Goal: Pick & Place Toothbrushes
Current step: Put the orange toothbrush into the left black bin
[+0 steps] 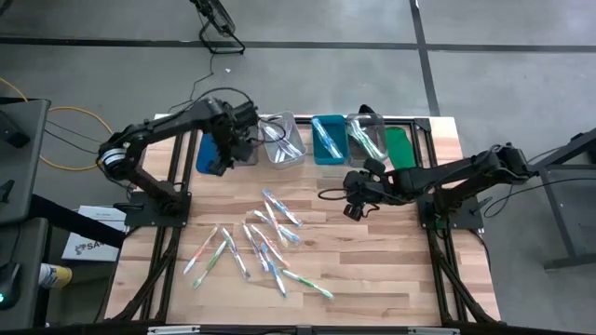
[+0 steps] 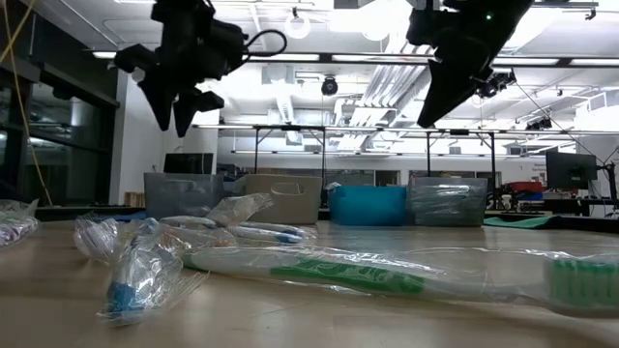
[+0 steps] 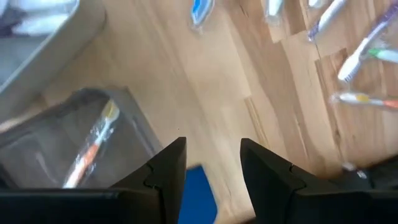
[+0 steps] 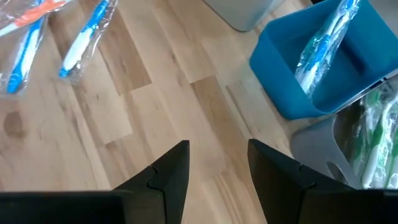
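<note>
My left gripper is moving toward the orange handle [image 1: 272,215]. The orange toothbrush is on top of a blue toothbrush, so my left gripper carries on until its fingers close around that handle.
Many wrapped toothbrushes [image 1: 265,233] lie loose on the wooden table's middle; in the low view one with a green handle [image 2: 348,273] lies close by. At the far edge stands a row of bins: a grey bin [image 3: 81,124] holding an orange toothbrush [image 3: 87,155], a teal bin [image 4: 311,74] with a blue one, and a clear bin [image 4: 373,143] with green ones. My left gripper [image 3: 212,143] hangs open above the table beside the grey bin, pointing down, nothing between its fingers. My right gripper [image 4: 219,146] hovers open, slanting down, over bare wood in front of the teal bin.
A blue flat piece [image 1: 209,154] lies at the far left by the bins, and a green mat [image 1: 402,149] at the far right. Bare wood [image 1: 391,270] lies on the table's near right. Cables trail on the floor beyond the table.
</note>
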Robot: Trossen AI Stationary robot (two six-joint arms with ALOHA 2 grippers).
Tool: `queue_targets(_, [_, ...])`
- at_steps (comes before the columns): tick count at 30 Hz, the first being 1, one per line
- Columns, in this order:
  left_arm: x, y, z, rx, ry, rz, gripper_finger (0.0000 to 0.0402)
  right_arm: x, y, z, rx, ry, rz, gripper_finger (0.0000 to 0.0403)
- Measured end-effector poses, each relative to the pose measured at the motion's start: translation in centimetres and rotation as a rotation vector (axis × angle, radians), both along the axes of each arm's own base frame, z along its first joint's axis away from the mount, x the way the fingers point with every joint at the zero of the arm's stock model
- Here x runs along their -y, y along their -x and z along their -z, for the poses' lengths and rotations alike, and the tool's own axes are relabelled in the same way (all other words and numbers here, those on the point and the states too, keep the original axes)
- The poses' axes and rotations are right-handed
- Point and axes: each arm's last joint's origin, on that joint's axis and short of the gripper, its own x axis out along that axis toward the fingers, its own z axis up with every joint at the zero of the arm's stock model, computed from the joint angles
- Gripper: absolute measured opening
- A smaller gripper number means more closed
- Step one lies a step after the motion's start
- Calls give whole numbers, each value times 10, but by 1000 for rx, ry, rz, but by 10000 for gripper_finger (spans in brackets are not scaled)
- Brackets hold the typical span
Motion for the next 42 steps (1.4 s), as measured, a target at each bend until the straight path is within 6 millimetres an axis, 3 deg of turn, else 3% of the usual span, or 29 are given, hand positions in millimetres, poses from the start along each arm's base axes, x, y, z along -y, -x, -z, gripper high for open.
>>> queue_targets(6, [28, -6, 17, 108, -60, 96, 148, -7, 1, 0, 11, -13, -4, 155])
queue_targets(16, [67, -31, 58, 275, -159, 432, 148, -12, 1, 0, 19, -25, -7, 155])
queue_targets(24, [95, -48, 66, 398, -178, 641, 148, -12, 1, 0, 20, -28, -6, 155])
queue_targets(35, [114, -77, 104, 372, -131, 831, 148, -12, 1, 0, 26, -45, -12, 155])
queue_targets(42, [113, -85, 115, 376, -148, 863, 148, -12, 0, 0, 28, -51, -15, 155])
